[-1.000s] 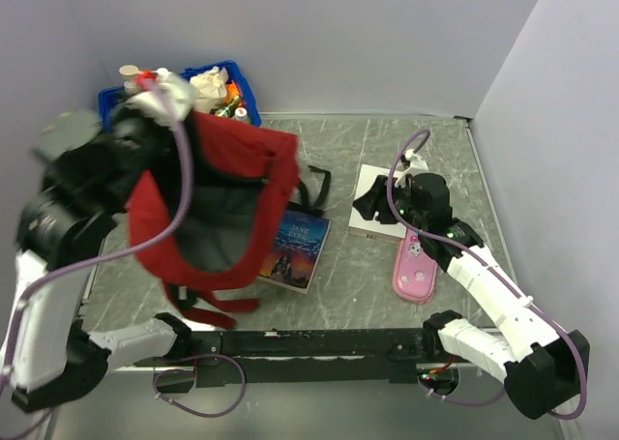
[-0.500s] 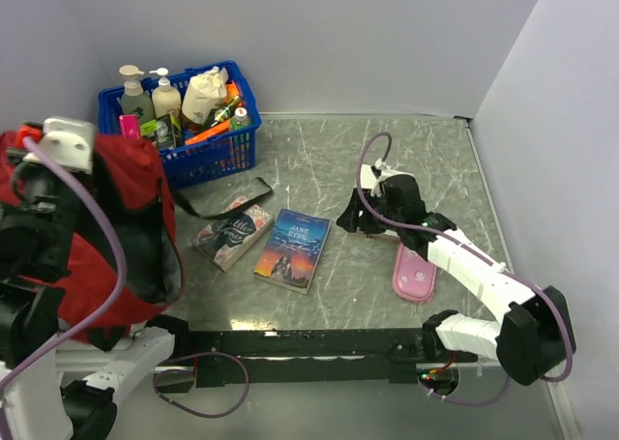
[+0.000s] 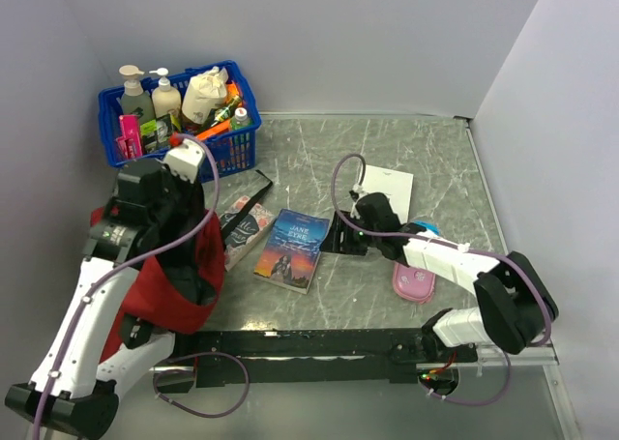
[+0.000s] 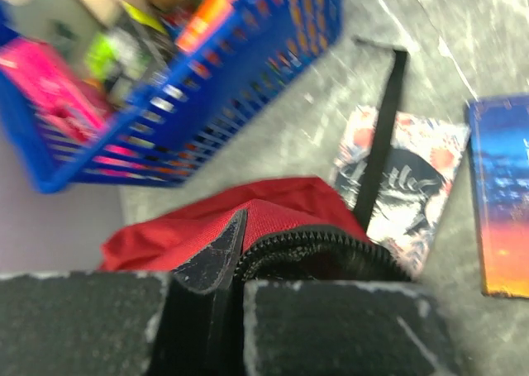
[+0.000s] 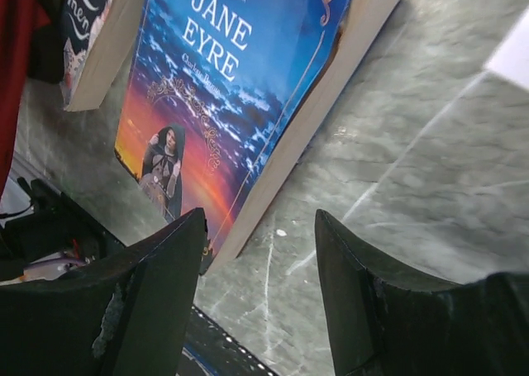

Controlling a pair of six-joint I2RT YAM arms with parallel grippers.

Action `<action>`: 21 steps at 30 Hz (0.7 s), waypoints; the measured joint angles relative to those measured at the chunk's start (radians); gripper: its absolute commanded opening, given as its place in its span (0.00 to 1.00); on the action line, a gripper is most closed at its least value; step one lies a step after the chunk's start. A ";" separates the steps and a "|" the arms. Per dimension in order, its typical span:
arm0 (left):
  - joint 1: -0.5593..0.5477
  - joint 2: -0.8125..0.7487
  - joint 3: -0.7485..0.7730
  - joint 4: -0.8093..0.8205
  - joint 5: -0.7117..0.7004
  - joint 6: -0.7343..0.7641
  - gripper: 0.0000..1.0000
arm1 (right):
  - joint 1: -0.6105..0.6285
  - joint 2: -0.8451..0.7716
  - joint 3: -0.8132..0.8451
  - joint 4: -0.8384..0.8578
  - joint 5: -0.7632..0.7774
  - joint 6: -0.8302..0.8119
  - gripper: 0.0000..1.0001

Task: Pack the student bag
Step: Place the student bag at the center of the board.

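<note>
The bag's zippered rim (image 4: 316,237) hangs away from the "Jane Eyre" book, so next the left gripper lowers the bag beside the book (image 3: 266,249) before the right gripper lifts the book.
The dark red student bag (image 3: 160,290) hangs at the near left. My left gripper (image 3: 189,229) is shut on its black zippered rim (image 4: 331,242), which is pinched between the pads, and red fabric (image 4: 273,211) bunches just beyond them. My right gripper (image 3: 338,235) is open and low over the table, beside the right edge of the "Jane Eyre" book (image 3: 293,249). In the right wrist view the book (image 5: 231,87) lies just ahead of the gripper (image 5: 260,235), its corner near the left finger and bare table between the fingers.
A second paperback (image 3: 244,229) lies left of "Jane Eyre" with a black bag strap (image 4: 382,136) across it. A blue basket (image 3: 222,155) of bottles stands at the back left. A white pad (image 3: 387,184) and a pink pencil case (image 3: 414,281) lie to the right.
The left arm has swung the bag from high over the table's left side to the near left and lowered it. The right gripper has moved left from the white pad to the book's edge.
</note>
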 measured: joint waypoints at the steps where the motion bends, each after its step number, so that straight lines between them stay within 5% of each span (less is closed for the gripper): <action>1: 0.000 -0.007 -0.040 0.019 0.011 -0.008 0.01 | 0.009 0.015 0.000 0.008 0.000 0.009 0.62; 14: 0.000 0.045 -0.235 0.142 0.136 -0.099 0.01 | 0.070 0.132 0.045 0.059 0.074 0.105 0.58; 21: 0.005 0.239 0.314 -0.021 0.050 -0.110 0.01 | 0.094 0.106 0.122 -0.006 0.170 0.081 0.59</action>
